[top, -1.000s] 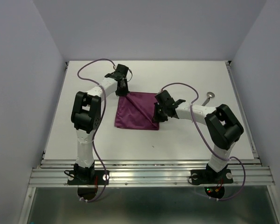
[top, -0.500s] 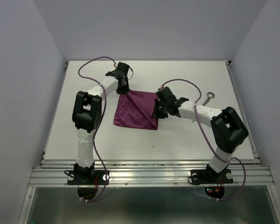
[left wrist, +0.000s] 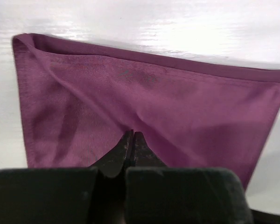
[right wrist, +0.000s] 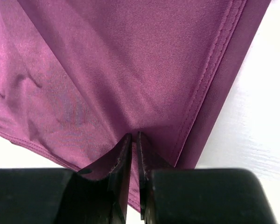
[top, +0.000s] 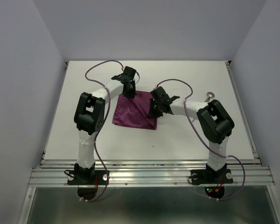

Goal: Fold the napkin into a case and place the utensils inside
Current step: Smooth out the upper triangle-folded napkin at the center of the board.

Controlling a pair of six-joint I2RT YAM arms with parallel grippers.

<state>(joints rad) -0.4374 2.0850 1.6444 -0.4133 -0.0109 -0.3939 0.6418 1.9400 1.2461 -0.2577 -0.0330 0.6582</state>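
The flap's hem stops short of the napkin's under layer, so my right gripper needs to hold the napkin's far corner while my left gripper grabs the hem's near end.
The plum-purple napkin lies in the middle of the table, with a diagonal crease running across it. My left gripper is at its far edge, shut on the cloth. In the left wrist view the napkin wrinkles toward the closed left gripper. My right gripper is at the napkin's right edge. In the right wrist view the napkin lies flat under the nearly closed tips of the right gripper, next to the hemmed edge. A silver spoon lies to the right, partly behind the right arm.
The white table ends in a metal rail along its near edge. Pale walls close in the left, right and far sides. Purple cables loop above both arms.
The left gripper has moved right along the napkin's far edge. The right gripper has moved left and a little farther away. The napkin looks about as wide as before.
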